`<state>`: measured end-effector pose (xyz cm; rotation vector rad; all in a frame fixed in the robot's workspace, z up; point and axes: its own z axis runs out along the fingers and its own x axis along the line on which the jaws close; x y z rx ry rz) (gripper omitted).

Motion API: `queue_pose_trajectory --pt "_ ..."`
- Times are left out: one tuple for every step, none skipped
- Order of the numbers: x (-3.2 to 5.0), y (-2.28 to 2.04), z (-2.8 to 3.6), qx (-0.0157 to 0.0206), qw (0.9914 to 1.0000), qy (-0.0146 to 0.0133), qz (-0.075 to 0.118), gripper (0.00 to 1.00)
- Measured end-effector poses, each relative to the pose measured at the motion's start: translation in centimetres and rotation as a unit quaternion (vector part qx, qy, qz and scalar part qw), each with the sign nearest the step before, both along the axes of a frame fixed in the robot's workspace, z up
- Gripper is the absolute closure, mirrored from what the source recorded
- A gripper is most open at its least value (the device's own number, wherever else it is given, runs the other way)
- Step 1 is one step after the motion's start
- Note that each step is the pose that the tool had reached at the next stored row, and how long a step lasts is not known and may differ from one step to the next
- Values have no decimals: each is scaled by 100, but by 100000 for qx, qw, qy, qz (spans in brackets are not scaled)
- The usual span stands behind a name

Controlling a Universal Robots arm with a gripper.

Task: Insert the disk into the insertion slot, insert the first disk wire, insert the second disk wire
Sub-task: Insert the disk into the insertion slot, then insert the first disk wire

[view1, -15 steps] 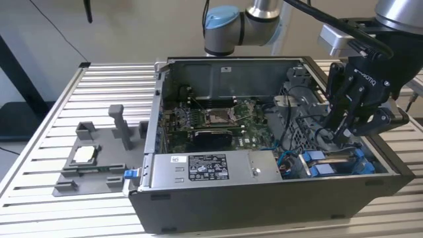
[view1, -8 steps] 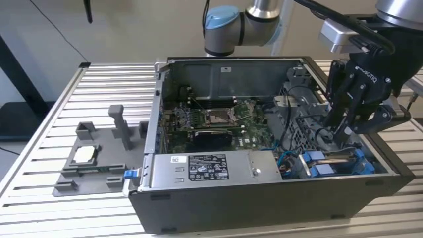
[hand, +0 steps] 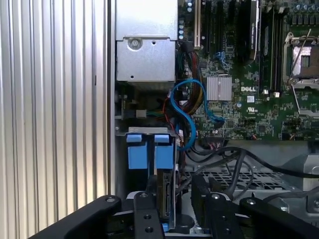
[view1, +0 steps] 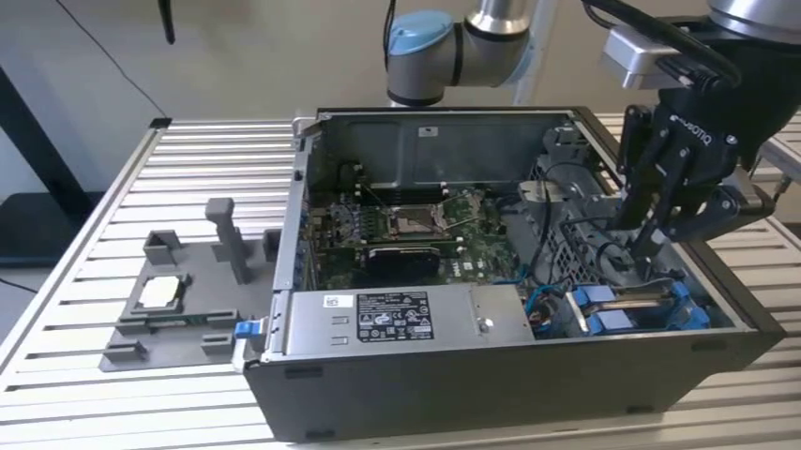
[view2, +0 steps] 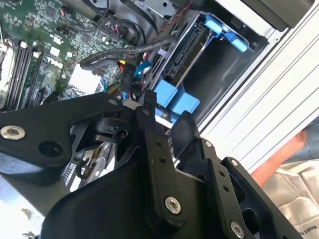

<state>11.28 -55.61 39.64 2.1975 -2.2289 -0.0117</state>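
My gripper is to carry the end of the black wire (hand: 235, 176) to the disk. The wire bends with slack over the perforated cage, so it will bow into a loose loop as its end moves.
The disk (view1: 635, 300), with its bright blue carrier tabs (hand: 149, 150), sits edge-up inside the insertion slot, a bay of the dark perforated cage (hand: 239, 180) at the open computer case's front corner on the exterior view's right. My black gripper (view1: 641, 258) hangs just above that bay. Its fingers (hand: 144, 211) stand part open above and behind the disk (hand: 163, 196), with a gap between them. A black wire with a connector (view2: 127, 79) hangs close to the fingertips (view2: 145, 107). A loose blue cable (hand: 175, 107) curls beside the bay.
The grey power-supply box (view1: 375, 319) fills the case's front. The green motherboard (view1: 414, 225) lies behind it. A grey fixture with upright posts (view1: 188, 281) stands on the slatted aluminium table (view1: 75, 375) at the exterior view's left. Black cables (hand: 234, 159) cross the cage.
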Motion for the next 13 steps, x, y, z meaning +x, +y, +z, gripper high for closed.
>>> queue_pose_trajectory --pt "0 15 0 32 100000 -239 53 59" --pt "0 28 0 66 99999 -467 108 59" --pt "0 42 0 111 99998 -664 185 59" --pt "1 57 -1 128 99997 -736 281 59" --pt "1 76 0 124 99997 -739 366 59" --pt "1 95 0 131 99996 -740 477 59" --pt "1 111 0 131 99995 -742 638 59" --pt "0 124 0 134 99994 -742 842 59" --pt "1 133 0 132 99991 -741 1102 59" --pt "1 140 0 136 99987 -741 1432 59" --pt "1 145 -1 140 99981 -740 1790 59" --pt "1 148 -1 141 99973 -740 2180 59" --pt "0 152 -1 140 99963 -740 2612 59"
